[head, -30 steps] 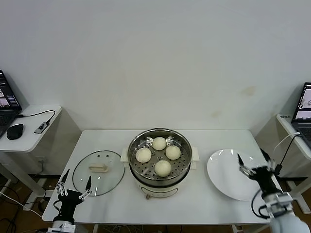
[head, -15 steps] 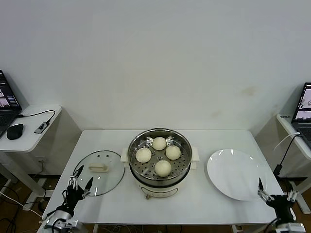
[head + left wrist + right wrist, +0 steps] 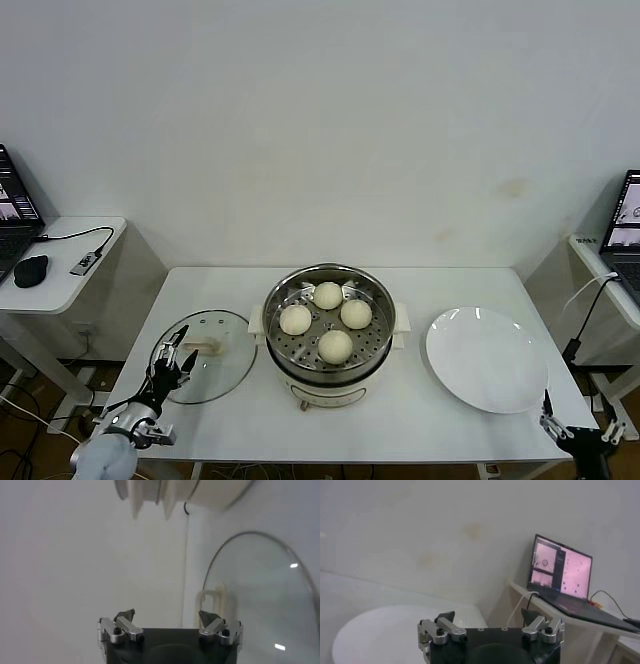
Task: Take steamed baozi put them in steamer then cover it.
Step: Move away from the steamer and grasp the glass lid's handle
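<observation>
The clear glass cover [image 3: 221,371] will sit flush above the baozi when I lower it by its handle, because they are low inside the steamer's rim [image 3: 330,267].
Four cream-white baozi [image 3: 328,320] lie in the steel steamer [image 3: 380,300] on its white pot base at the table's middle. The clear glass cover [image 3: 210,372] with its cream handle [image 3: 203,347] lies flat on the table left of the steamer; it also shows in the left wrist view [image 3: 260,605]. My left gripper [image 3: 173,358] is open and empty, low over the cover's near left edge, short of the handle [image 3: 212,597]. My right gripper [image 3: 575,436] is open and empty, down past the table's front right corner.
An empty white plate [image 3: 487,358] lies right of the steamer and shows in the right wrist view [image 3: 395,630]. Side desks with laptops [image 3: 625,232] stand at both sides. A black mouse [image 3: 31,270] lies on the left desk.
My left gripper has come down from the table's front left corner forward onto the cover's edge. My right gripper has dropped back from beside the plate to below the table's front right corner.
</observation>
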Robot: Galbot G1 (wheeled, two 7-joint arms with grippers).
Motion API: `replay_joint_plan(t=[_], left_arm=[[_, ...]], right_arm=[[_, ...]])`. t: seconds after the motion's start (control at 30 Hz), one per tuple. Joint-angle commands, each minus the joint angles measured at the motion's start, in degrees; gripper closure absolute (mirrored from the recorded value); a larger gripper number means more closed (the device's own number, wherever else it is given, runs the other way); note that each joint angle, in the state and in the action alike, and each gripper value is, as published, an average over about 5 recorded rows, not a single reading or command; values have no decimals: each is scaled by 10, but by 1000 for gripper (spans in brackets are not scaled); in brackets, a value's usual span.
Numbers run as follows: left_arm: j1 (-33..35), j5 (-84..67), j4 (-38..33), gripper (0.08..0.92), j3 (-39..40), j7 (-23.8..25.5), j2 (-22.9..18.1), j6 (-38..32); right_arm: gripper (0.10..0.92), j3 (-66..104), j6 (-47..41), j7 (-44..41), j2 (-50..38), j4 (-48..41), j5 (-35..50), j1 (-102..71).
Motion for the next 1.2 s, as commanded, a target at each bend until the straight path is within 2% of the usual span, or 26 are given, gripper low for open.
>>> replay_joint_plan(t=[0.03, 0.87, 0.97, 1.2], left_arm=[[-68, 26, 71, 177, 35, -4, 6, -1], [-139, 27, 143, 180, 63, 3, -5, 3], [-142, 26, 151, 222, 66, 5, -6, 2], [-142, 24, 156, 424, 68, 3, -10, 0]], right_arm=[[203, 8, 3, 3, 15, -2, -5, -9], [203, 1, 11, 0, 15, -27, -21, -4], [203, 0, 11, 0, 15, -29, -22, -3], [203, -1, 12, -1, 15, -33, -23, -1]])
